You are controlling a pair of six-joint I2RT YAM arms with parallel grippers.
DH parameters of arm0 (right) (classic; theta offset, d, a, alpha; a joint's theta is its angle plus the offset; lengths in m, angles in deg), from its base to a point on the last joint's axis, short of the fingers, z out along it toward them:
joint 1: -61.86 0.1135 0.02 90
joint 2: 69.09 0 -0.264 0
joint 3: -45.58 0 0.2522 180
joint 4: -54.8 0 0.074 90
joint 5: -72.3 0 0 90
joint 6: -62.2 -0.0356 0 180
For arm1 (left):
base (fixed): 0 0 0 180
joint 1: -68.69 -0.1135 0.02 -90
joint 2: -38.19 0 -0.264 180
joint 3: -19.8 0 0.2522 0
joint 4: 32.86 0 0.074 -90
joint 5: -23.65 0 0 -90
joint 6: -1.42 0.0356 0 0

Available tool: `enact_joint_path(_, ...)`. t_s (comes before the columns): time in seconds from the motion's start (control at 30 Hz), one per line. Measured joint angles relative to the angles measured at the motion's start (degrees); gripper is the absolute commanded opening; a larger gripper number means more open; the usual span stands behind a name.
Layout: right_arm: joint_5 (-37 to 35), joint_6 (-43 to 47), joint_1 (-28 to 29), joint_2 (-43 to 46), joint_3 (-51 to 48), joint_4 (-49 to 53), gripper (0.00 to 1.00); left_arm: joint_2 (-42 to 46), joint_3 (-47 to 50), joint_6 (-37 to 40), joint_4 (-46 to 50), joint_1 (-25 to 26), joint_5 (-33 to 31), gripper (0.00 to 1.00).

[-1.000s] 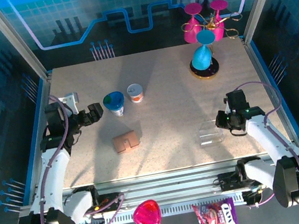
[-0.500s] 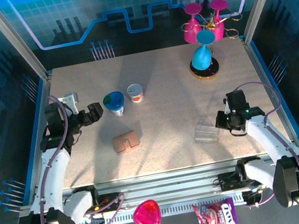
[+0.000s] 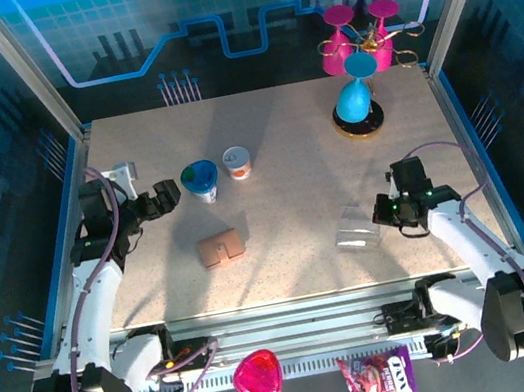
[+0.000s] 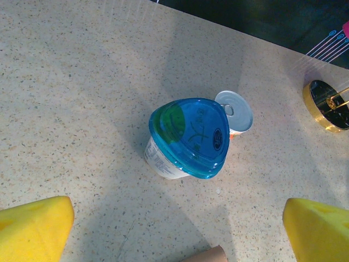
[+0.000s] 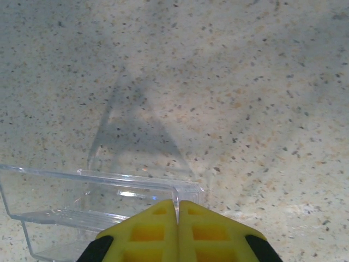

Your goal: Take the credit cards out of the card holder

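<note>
The space (image 3: 283, 182) next to the small can is open for the clear container (image 3: 355, 230), so my right gripper should keep carrying the container there until its bottom sits flat.
The card holder (image 3: 222, 249), a small tan-pink wallet, lies folded shut on the table left of centre; its rounded edge peeks in at the bottom of the left wrist view (image 4: 210, 255). The credit cards are hidden. My left gripper (image 3: 170, 194) hovers open above and left of the card holder, its yellow fingertips (image 4: 32, 226) far apart. My right gripper (image 3: 380, 215) is at the right side, shut on the thin wall of a clear plastic container (image 5: 82, 207), which it holds tilted off the table (image 3: 357, 226).
A blue-lidded tub (image 3: 200, 178) and a small can (image 3: 237, 162) stand just beyond the left gripper. A blue goblet on a gold-rimmed base (image 3: 355, 98) and pink goblets (image 3: 356, 37) stand at the back right. A pink heart-shaped thing (image 3: 257, 375) and a candy bag (image 3: 378, 383) lie below the table's front edge.
My right gripper has closed on the clear container's wall and drawn it a little leftward, tilting it up. The left arm and the card holder have not moved.
</note>
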Motion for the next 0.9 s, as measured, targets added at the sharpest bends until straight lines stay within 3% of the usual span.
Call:
enact_joint_path(0.53, -2.6, -3.6, 15.4, -23.6, 23.4, -5.3, 0.0, 0.0, 0.7, -1.4, -0.5, -0.3, 0.0, 0.99)
enact_joint_path(0.9, -2.5, -3.6, 19.4, -42.2, 42.1, -6.6, 0.0, 0.0, 2.2, -3.0, -1.7, -0.3, 0.0, 0.99)
